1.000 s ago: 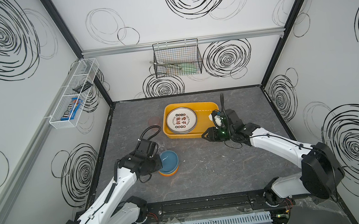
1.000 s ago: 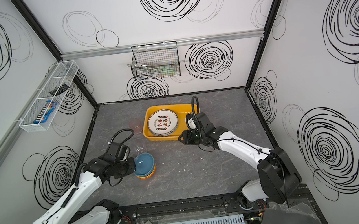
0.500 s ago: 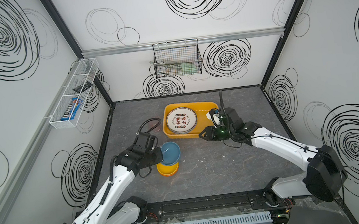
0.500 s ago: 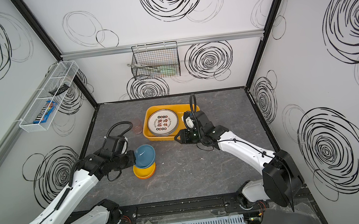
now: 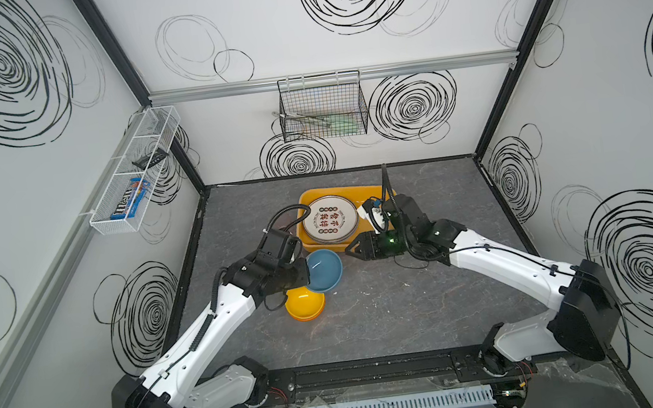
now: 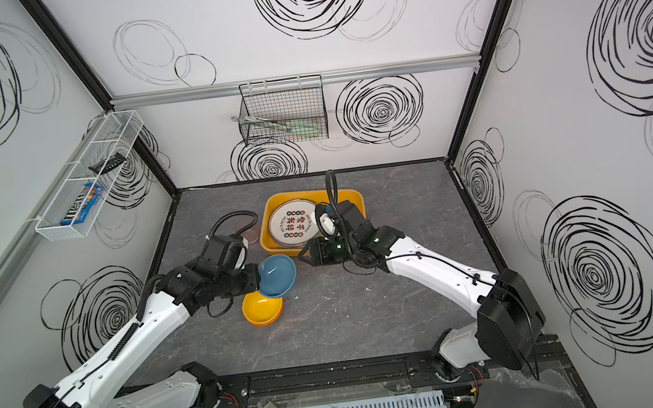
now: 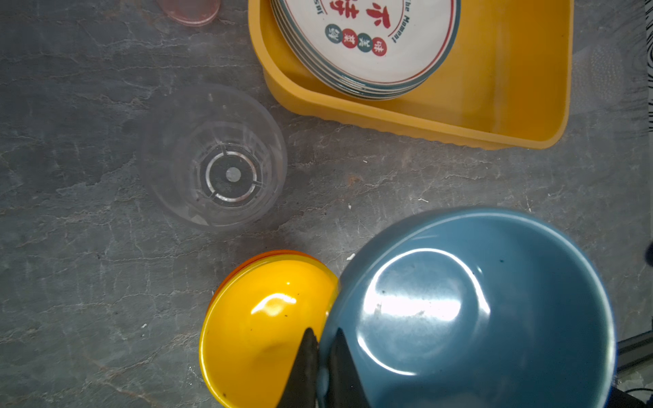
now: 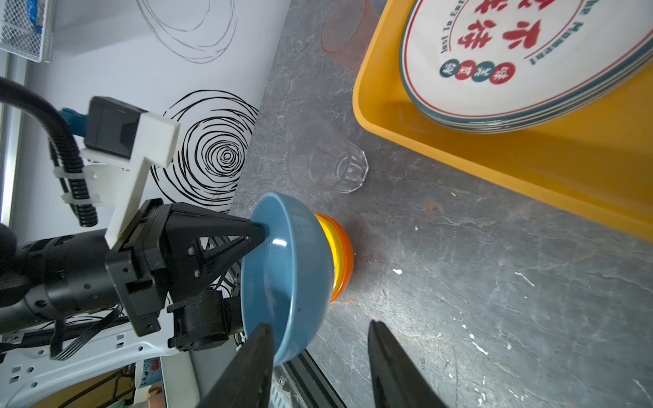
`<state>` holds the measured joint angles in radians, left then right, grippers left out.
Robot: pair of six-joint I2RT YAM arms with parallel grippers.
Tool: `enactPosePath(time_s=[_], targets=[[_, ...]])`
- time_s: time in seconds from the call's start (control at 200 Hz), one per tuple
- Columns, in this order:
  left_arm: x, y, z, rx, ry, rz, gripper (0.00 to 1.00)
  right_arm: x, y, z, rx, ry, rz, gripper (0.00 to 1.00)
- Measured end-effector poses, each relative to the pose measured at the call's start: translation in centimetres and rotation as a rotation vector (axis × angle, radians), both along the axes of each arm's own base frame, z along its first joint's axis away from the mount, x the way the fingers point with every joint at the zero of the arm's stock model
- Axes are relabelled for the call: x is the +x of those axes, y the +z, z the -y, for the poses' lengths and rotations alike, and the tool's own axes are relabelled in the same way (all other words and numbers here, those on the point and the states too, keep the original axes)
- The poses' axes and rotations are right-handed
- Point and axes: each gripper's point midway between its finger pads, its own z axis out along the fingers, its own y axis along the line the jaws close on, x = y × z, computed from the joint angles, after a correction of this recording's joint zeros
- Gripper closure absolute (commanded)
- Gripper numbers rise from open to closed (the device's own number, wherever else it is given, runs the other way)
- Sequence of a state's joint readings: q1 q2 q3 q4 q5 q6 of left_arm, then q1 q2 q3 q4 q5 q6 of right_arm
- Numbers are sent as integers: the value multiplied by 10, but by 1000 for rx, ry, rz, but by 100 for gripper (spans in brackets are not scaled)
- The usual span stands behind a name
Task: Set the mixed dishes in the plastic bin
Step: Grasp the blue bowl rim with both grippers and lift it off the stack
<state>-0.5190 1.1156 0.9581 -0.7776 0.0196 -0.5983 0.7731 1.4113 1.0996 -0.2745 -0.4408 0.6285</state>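
Observation:
White plates (image 5: 330, 218) fill the bin's end near the robot's left gripper, so next the right gripper grabs the blue bowl's far rim (image 5: 339, 264) and moves the bowl past them.
My left gripper (image 5: 305, 274) (image 7: 323, 339) is shut on the rim of a blue bowl (image 5: 324, 270) (image 6: 278, 275) (image 8: 289, 272), which hangs tilted above the table. Just below it a yellow bowl (image 5: 305, 304) (image 7: 261, 328) sits nested in an orange bowl (image 8: 346, 261). My right gripper (image 5: 349, 249) (image 8: 319, 333) is open beside the blue bowl's far rim, and that rim reaches partly into its gap. The yellow plastic bin (image 5: 340, 189) (image 7: 512, 88) holds a stack of white plates (image 5: 330, 223) (image 8: 512, 53) on its left side.
A clear cup (image 7: 215, 159) (image 8: 328, 166) stands on the table left of the bin. A pink cup (image 7: 190, 10) (image 8: 344, 31) stands behind it. A black wire basket (image 5: 322, 107) hangs on the back wall and a white mesh shelf (image 5: 133, 172) on the left wall.
The left gripper has lifted the blue bowl off the yellow bowl and carried it up and toward the bin. The right gripper has come left to meet the bowl and opened slightly wider.

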Motion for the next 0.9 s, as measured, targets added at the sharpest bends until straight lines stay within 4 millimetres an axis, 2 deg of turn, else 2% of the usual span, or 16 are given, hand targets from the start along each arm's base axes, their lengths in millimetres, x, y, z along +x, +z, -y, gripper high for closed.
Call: enactPosePath(time_s=[0.32,0.625,0.645,0.755,0.901], targets=[[2,0,13,-3,-32,5,100,-6,-20,-17,-42,32,-39,55],[3,0,20,-10,-39,5,98,0,-32,-19,-101,10,-51,74],[3,0,20,-12,-40,6,93,1,-33,-19,-107,8,-47,75],[6,5,23,-24,-40,21,88,6,-37,-13,-150,-25,-35,83],[9,11,28,-49,-39,35,79,10,-45,-6,-208,-48,-21,88]])
